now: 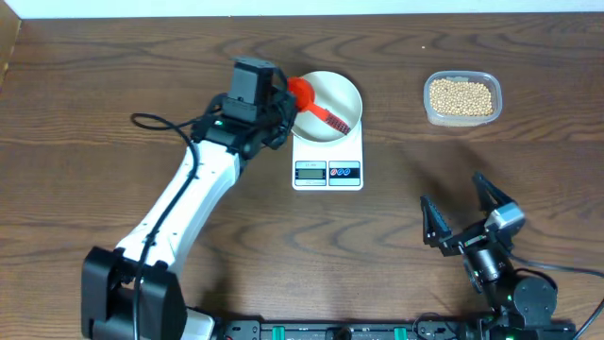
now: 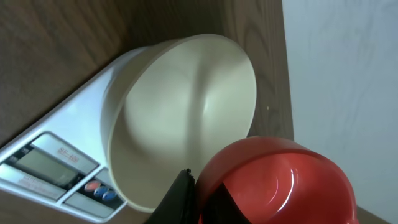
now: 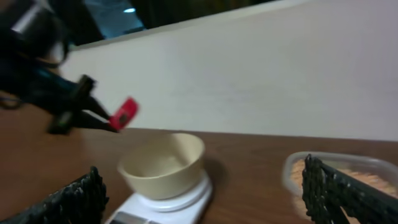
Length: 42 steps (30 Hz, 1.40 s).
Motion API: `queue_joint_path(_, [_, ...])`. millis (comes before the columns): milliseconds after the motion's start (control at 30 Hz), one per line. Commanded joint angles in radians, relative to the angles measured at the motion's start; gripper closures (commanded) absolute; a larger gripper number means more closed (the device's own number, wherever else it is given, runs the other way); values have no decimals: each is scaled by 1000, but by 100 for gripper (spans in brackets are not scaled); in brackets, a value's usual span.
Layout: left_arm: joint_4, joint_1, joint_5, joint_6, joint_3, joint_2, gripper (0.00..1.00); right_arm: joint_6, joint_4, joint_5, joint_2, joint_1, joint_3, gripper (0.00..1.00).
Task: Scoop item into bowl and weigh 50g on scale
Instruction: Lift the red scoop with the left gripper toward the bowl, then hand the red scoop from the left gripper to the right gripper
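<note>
The red scoop is held by its cup (image 1: 302,92) in my left gripper, far away from the tub of beans, so next my right gripper takes hold of the scoop's handle (image 1: 331,120) before it scoops.
The off-white bowl (image 1: 330,99) stands on the white scale (image 1: 327,173) and looks empty in the left wrist view (image 2: 186,112). My left gripper (image 1: 281,99) is shut on a red scoop (image 1: 304,93). The scoop's handle reaches out over the bowl and its cup (image 2: 280,180) is empty. The tan beans (image 1: 461,96) fill a clear tub (image 1: 429,111) at the back right. My right gripper (image 1: 451,191) is open and empty near the front right, well apart from the tub. The right wrist view shows the bowl (image 3: 165,165), the scale (image 3: 180,202) and the tub (image 3: 292,167).
The scale's display (image 2: 46,162) and its red and blue buttons (image 2: 99,190) face the table's front. A pale wall (image 3: 249,81) runs behind the table's far edge. Bare wooden table (image 1: 113,104) lies to the left and in front of the scale.
</note>
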Motion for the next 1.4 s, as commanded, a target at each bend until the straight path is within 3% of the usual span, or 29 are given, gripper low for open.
queue_joint_path(0, [47, 0, -76, -6, 6, 12, 93, 63, -2, -99, 139, 5, 126, 1])
queue_joint_path(133, [133, -9, -57, -6, 6, 11, 93, 8, -98, -219, 423, 5, 361, 1])
queue_joint_path(367, [132, -24, -20, -5, 6, 11, 93, -123, -524, -369, 954, 6, 889, 1])
queue_joint_path(467, [131, -24, -20, -5, 6, 11, 93, -132, -526, -410, 1080, 6, 978, 1])
queue_joint_path(567, [117, -24, -20, -6, 6, 11, 93, -87, -424, -407, 1202, 6, 992, 1])
queue_joint_path(667, [108, -24, -20, -41, 5, 12, 93, 85, -399, -415, 1281, 12, 992, 1])
queue_joint_path(833, [-29, -27, -20, -270, 5, 12, 93, 137, -280, -501, 1407, 98, 992, 34])
queue_joint_path(967, [-66, -41, -19, -294, 5, 12, 93, 244, -173, -478, 1447, 166, 992, 36])
queue_joint_path(1167, [-65, -76, -17, -298, 5, 12, 93, 281, -174, -403, 1459, 233, 992, 36])
queue_joint_path(1367, [-65, -102, -17, -298, 5, 12, 93, 284, -200, -382, 1463, 255, 992, 51])
